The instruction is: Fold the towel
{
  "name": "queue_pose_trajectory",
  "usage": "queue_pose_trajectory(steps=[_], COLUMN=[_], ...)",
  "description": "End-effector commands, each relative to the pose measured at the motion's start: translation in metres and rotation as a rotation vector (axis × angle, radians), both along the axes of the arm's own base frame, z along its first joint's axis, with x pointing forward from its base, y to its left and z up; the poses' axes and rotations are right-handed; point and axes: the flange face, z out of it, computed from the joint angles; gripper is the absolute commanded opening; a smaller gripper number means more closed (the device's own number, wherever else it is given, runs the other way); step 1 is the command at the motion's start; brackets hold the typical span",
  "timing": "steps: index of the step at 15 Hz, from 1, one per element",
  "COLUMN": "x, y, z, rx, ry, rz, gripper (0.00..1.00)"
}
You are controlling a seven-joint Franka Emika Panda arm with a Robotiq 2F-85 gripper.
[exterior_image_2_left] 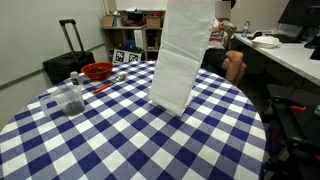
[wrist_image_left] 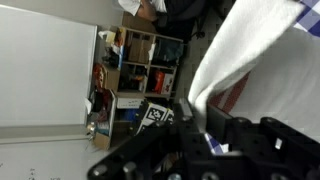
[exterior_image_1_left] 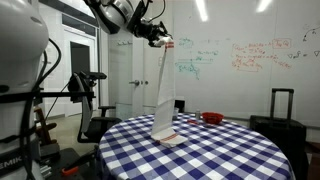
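Note:
The towel is hanging upright, and only its lower end (exterior_image_1_left: pixel 165 137) is on the tablecloth (exterior_image_1_left: pixel 136 139). My gripper should bring the held end down over the part of the towel lying on the table to fold it.
The towel (exterior_image_1_left: pixel 164 90) is a long white cloth. It hangs straight down from my gripper (exterior_image_1_left: pixel 160 38), which is raised high above the round table. Its lower end rests crumpled on the blue-and-white checkered tablecloth (exterior_image_1_left: pixel 220 150). In an exterior view the towel (exterior_image_2_left: pixel 185 55) hangs as a broad white sheet, its bottom edge touching the tablecloth (exterior_image_2_left: pixel 120 140); the gripper is above the frame there. In the wrist view the white towel (wrist_image_left: pixel 245 55) runs from my dark jaws (wrist_image_left: pixel 200 125), which are shut on it, with red stripes showing near the grip.
A red bowl (exterior_image_2_left: pixel 97 71) and a clear measuring cup (exterior_image_2_left: pixel 71 98) stand at the far side of the table; the bowl also shows in an exterior view (exterior_image_1_left: pixel 212 118). A black suitcase (exterior_image_2_left: pixel 68 55), shelves (exterior_image_2_left: pixel 135 40) and a desk with a seated person (exterior_image_2_left: pixel 235 50) surround the table.

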Motion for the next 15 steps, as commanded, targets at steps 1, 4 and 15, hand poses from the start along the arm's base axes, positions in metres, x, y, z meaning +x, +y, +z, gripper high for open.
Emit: queue_pose_trajectory(steps=[1,4,15], x=[-0.026,-0.035,0.057], y=[-0.030,-0.043,0.026], z=[0.012,0.016,-0.134], rx=[-0.040,-0.063,-0.216], ry=[-0.004,0.010,0.158], rz=[-0.040,-0.040,0.156], gripper=[0.04,0.04,0.04])
